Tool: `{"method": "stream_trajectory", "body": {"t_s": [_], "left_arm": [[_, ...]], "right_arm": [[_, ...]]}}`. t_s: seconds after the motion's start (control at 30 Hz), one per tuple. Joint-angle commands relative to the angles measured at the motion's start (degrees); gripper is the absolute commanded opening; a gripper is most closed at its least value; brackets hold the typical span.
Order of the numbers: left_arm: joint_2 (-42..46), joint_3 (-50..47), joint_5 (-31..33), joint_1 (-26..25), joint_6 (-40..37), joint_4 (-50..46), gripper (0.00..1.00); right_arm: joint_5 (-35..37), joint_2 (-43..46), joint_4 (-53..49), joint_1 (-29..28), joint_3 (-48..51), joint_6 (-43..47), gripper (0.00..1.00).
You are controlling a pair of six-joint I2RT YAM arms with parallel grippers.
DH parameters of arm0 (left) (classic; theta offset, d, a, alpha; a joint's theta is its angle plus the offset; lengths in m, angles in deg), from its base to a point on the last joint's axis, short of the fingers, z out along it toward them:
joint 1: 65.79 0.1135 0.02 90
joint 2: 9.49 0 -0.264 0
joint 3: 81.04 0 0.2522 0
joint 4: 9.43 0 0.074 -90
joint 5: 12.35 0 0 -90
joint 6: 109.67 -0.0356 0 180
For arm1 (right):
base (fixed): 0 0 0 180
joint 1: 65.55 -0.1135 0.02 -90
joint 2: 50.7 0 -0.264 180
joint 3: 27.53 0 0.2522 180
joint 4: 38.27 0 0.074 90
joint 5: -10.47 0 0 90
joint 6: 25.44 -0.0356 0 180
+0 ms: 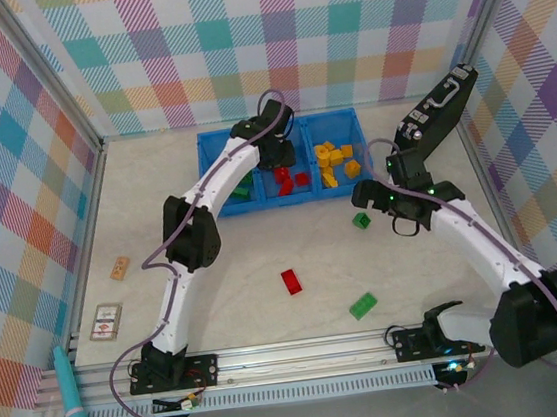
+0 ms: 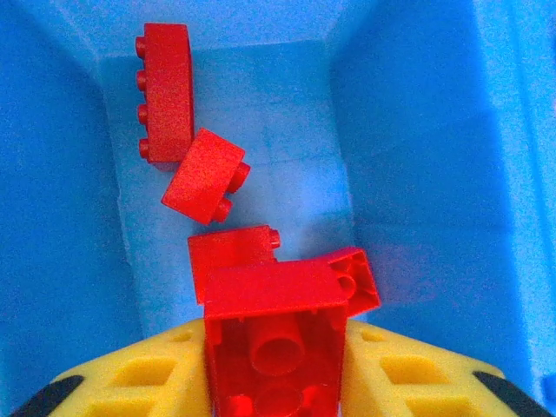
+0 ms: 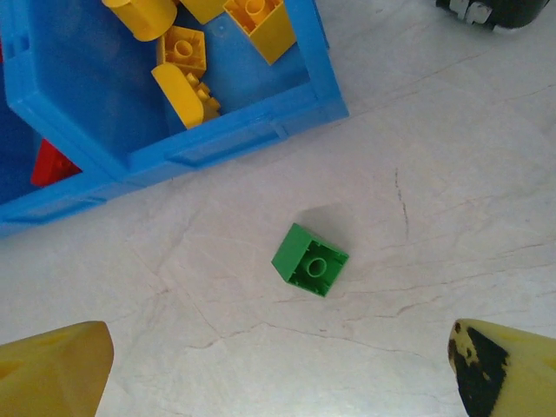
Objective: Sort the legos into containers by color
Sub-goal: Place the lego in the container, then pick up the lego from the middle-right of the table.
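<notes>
The arm of my left gripper is across the green compartment [image 1: 240, 190]. I should let go of the red lego and move that arm out of the way before my right gripper brings the small green lego [image 1: 361, 220].
In the left wrist view my left gripper [image 2: 274, 375] is shut on a red lego [image 2: 271, 334], hollow side toward the camera, between its yellow fingers [image 2: 143, 375]. It hangs over the middle compartment of the blue bin [image 1: 311, 191], where several red legos [image 2: 207, 175] lie. From above, the left gripper [image 1: 275, 157] is over that compartment; green legos [image 1: 242, 191] fill the left one and yellow legos [image 1: 333, 159] the right one. My right gripper [image 1: 363, 199] is open above a small green lego [image 3: 310, 259] lying upside down on the table, its fingers [image 3: 54, 371] wide apart.
A red lego [image 1: 291, 281] and a green lego [image 1: 363, 305] lie loose on the table [image 1: 259, 301]. A black case [image 1: 440, 105] leans at the back right. A wooden block [image 1: 119, 268], a card [image 1: 105, 322] and a teal tool [image 1: 72, 398] sit at the left.
</notes>
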Motion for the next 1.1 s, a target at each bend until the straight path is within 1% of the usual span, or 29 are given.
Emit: {"method": "stream_trajectory", "body": {"t_s": [0.0, 0.03, 0.2, 0.23, 0.4, 0.63, 0.77, 0.93, 1.07], "left_arm": [[-0.7, 2.2, -0.6, 0.6, -1.1, 1.5, 0.44], [-0.8, 2.2, -0.8, 0.6, -1.2, 1.7, 0.48], [0.1, 2.5, -0.9, 0.6, -2.2, 2.3, 0.58], [0.3, 2.8, -1.3, 0.6, -2.2, 2.2, 0.59], [3.2, 3.4, -2.5, 0.6, -3.0, 2.5, 0.60], [10.1, 2.8, 0.3, 0.7, -7.4, 1.7, 0.61], [14.6, -0.5, 0.6, 0.7, -9.3, 1.7, 0.62], [20.6, -6.5, 3.4, 0.7, -11.8, 2.6, 0.63], [23.3, -9.3, 5.2, 0.8, -13.1, 2.7, 0.64]], "right_arm": [[-3.4, -2.7, 0.6, 0.8, -1.2, -5.0, 0.99], [-3.8, -3.6, 1.3, 1.0, -0.9, -5.9, 0.99], [-5.1, -8.0, 2.9, 1.8, 0.3, -9.3, 1.00], [-5.5, -8.7, 3.4, 1.9, 0.5, -9.9, 0.99], [-5.9, -12.6, 5.0, 2.1, 0.4, -12.4, 0.97], [-4.7, -18.2, 5.9, 2.1, 1.1, -17.5, 0.92], [-4.9, -20.0, 8.1, 2.1, 1.8, -19.9, 0.90], [-5.2, -23.2, 8.7, 2.2, 0.6, -20.5, 0.88], [-6.3, -26.0, 9.1, 2.2, -0.1, -20.7, 0.85]]}}
